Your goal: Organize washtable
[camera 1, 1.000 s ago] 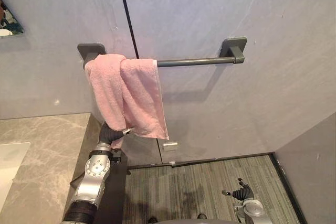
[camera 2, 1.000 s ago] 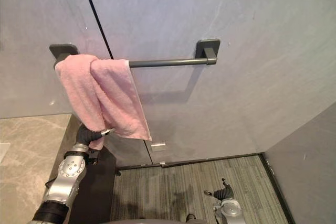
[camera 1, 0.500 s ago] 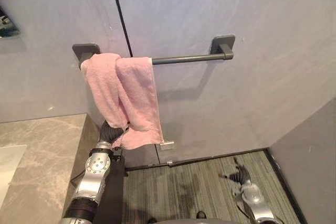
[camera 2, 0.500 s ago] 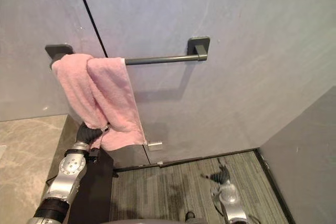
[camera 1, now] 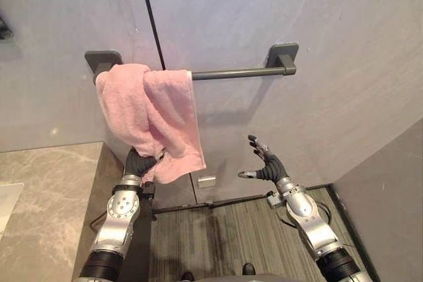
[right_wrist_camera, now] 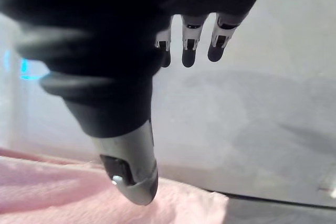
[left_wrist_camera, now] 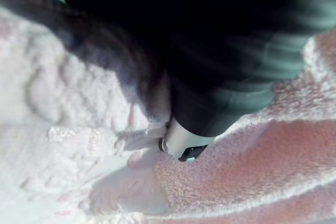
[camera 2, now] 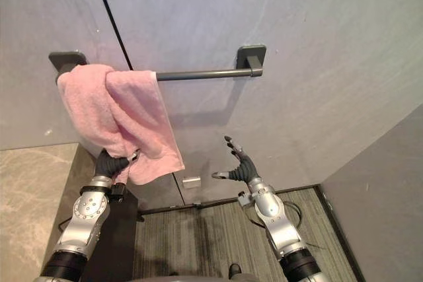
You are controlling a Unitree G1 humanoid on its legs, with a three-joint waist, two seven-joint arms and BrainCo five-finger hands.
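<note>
I am looking at a deep slanting fold that gathers the cloth, so the pink towel will spread wider along the rail when I pull its edges apart.
A pink towel hangs bunched over the left end of a dark grey rail on the wall. My left hand reaches up under the towel's lower edge and is shut on the cloth; in the left wrist view the pink towel wraps round a finger. My right hand is raised in front of the wall, to the right of the towel's lower corner, open with fingers spread and holding nothing. The right wrist view looks past straight fingers at the wall, with the towel's edge below the thumb.
A marble counter lies at the lower left, its dark side panel beside my left arm. A small white wall plate sits low on the wall. Striped grey floor runs below, with a grey partition at the right.
My right hand has risen from near the floor to the height of the towel's lower corner. My left hand has closed on the towel's lower edge. The camera shifted a little.
</note>
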